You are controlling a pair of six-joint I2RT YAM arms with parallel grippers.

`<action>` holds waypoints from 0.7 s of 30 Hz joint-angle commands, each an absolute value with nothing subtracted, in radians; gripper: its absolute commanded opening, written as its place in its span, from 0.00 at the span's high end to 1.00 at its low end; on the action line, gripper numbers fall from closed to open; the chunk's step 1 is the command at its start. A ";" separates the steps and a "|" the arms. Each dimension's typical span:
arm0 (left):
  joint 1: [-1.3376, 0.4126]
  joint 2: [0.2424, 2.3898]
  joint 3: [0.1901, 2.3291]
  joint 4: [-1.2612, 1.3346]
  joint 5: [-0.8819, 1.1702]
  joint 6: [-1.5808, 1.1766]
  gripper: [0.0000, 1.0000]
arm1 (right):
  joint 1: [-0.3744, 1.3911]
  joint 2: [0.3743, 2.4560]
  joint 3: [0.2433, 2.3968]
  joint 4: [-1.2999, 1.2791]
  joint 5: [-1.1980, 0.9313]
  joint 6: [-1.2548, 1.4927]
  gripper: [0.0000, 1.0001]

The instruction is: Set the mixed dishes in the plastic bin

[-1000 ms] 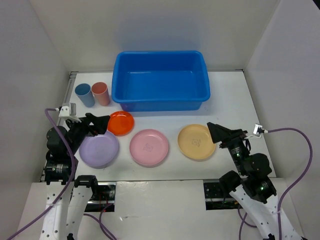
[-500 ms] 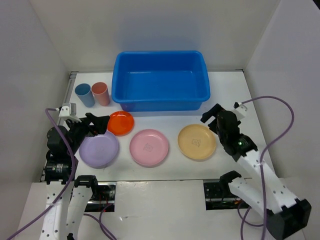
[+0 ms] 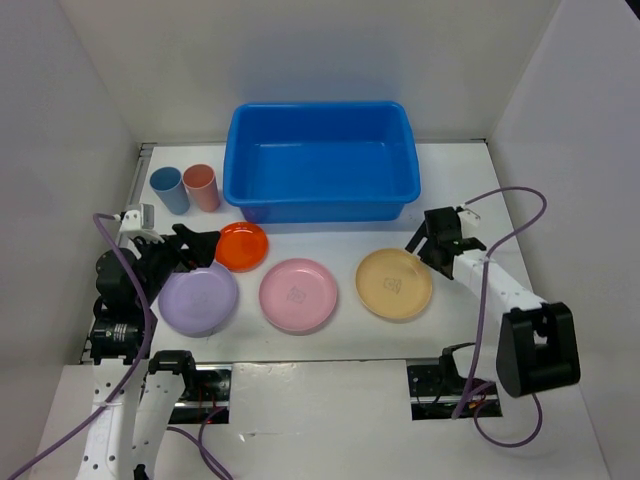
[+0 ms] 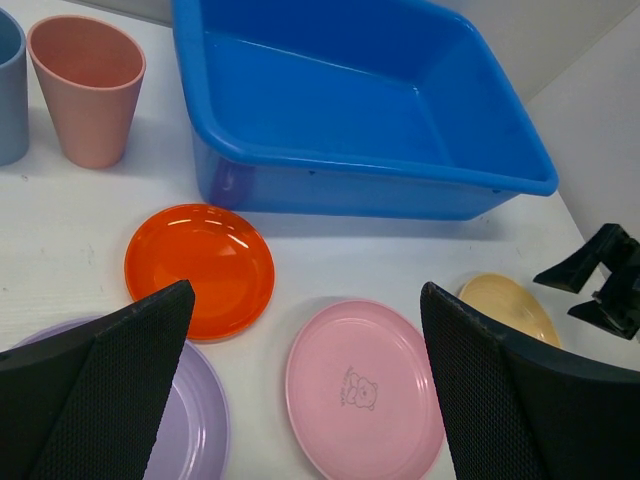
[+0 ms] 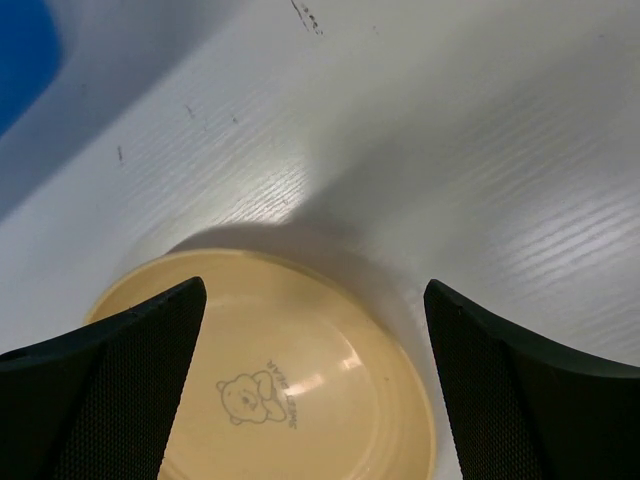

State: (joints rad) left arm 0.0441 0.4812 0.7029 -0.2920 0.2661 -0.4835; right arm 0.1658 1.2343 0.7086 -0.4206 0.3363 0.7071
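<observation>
I expect the yellow plate to slide and push the pink plate along when I push the yellow plate's rim (image 3: 394,284), because there is only a small gap (image 3: 347,290) between them.
The blue bin (image 3: 322,160) stands empty at the back of the table; it also shows in the left wrist view (image 4: 350,110). In front lie the orange plate (image 3: 242,246), lavender plate (image 3: 198,299), pink plate (image 3: 298,294) and yellow plate (image 3: 393,284). The blue cup (image 3: 168,190) and salmon cup (image 3: 201,187) stand left of the bin. My left gripper (image 3: 203,248) is open and empty, between the lavender and orange plates. My right gripper (image 3: 422,244) is open and empty, low over the yellow plate's (image 5: 270,380) far right rim.
White walls close the table in at the back and both sides. The right arm's purple cable (image 3: 510,215) loops over the table's right part. The left arm's base stands at the near left.
My right arm has swung out and down, bringing its open gripper low over the yellow plate's far right rim. The left arm and all dishes have stayed put.
</observation>
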 commanded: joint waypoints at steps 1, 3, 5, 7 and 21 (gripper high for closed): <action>0.049 0.480 0.713 -0.265 0.273 -0.505 0.00 | 0.185 1.339 0.794 -0.380 0.343 0.676 0.06; 0.049 0.480 0.713 -0.265 0.273 -0.505 0.00 | 0.242 1.379 0.810 -0.390 0.380 0.676 0.06; 0.049 0.480 0.713 -0.265 0.273 -0.505 0.00 | 0.267 1.417 0.833 -0.403 0.403 0.676 0.06; 0.049 0.480 0.713 -0.265 0.264 -0.505 0.00 | 0.278 1.427 0.833 -0.416 0.403 0.663 0.06; 0.049 0.480 0.713 -0.265 0.264 -0.505 0.00 | 0.333 1.505 0.868 -0.446 0.391 0.657 0.28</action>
State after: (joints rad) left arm 0.0441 0.4816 0.7029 -0.2924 0.2661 -0.5011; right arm 0.3157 1.5040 0.8261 -0.4278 0.3607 0.6521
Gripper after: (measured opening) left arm 1.000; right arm 0.741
